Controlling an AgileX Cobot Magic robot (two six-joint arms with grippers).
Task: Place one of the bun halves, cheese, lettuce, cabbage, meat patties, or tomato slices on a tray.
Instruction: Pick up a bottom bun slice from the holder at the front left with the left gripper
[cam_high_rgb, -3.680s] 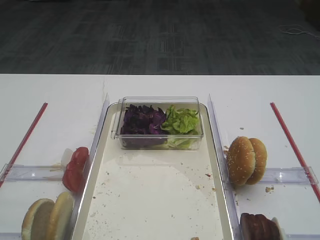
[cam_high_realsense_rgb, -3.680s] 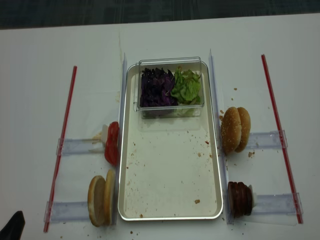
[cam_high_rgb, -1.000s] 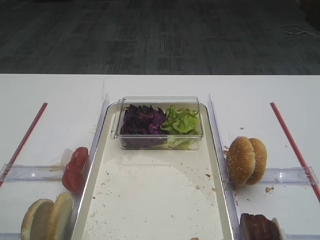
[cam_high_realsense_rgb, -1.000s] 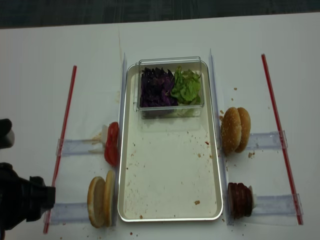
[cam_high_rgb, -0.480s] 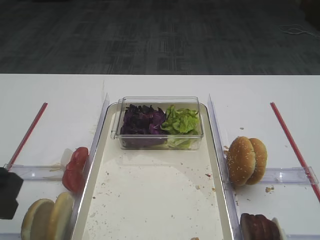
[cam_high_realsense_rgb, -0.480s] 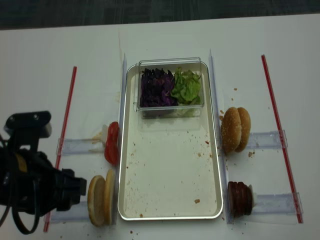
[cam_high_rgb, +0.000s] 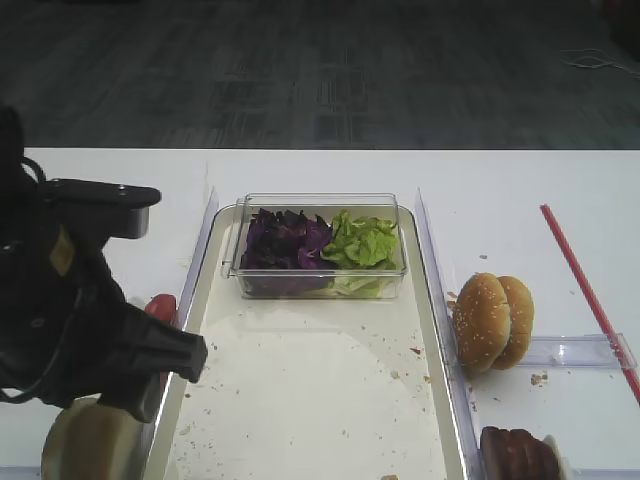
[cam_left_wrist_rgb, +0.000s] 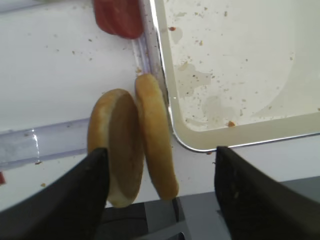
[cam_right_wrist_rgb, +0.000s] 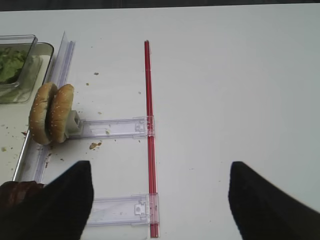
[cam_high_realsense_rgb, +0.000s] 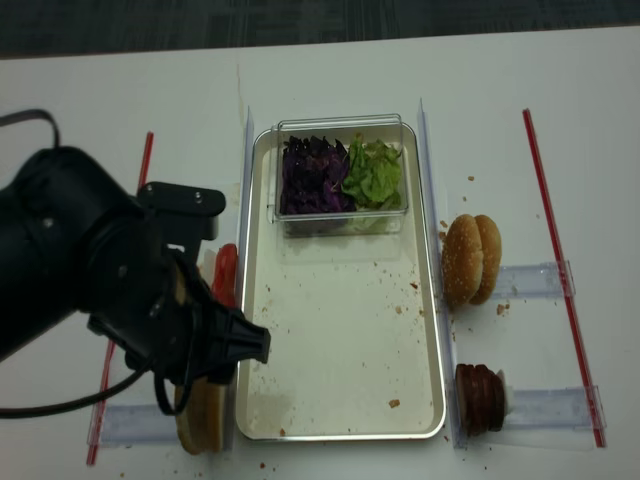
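Observation:
I see the upright bun half (cam_high_realsense_rgb: 215, 422) nearest the tray centred under my left gripper's open fingers, so I should keep lowering until they straddle that half (cam_high_realsense_rgb: 216, 405), then close them.
Two plain bun halves (cam_left_wrist_rgb: 132, 142) stand on edge side by side just left of the cream tray (cam_left_wrist_rgb: 235, 60), at its near corner. My left gripper (cam_left_wrist_rgb: 160, 195) hangs open above them, one finger on each side, touching neither. In the high views the left arm (cam_high_realsense_rgb: 120, 290) covers only part of the plain bun halves (cam_high_realsense_rgb: 205, 418). Tomato slices (cam_high_realsense_rgb: 226, 272) stand behind them. A clear box on the tray (cam_high_realsense_rgb: 340, 340) holds cabbage (cam_high_realsense_rgb: 312, 172) and lettuce (cam_high_realsense_rgb: 372, 172). Meat patties (cam_high_realsense_rgb: 480, 397) stand right of the tray. Cheese is out of view. My right gripper (cam_right_wrist_rgb: 160, 200) is open over bare table.
Two sesame-seeded bun halves (cam_high_realsense_rgb: 470, 258) stand on edge on a clear rail right of the tray. Red strips (cam_high_realsense_rgb: 560, 270) run along both sides of the work area. Clear plastic guides (cam_high_realsense_rgb: 428, 200) line the tray's long sides.
The left arm has swung in from the left edge and now stands over the plain bun halves, jaws still open. Nothing on the table has moved.

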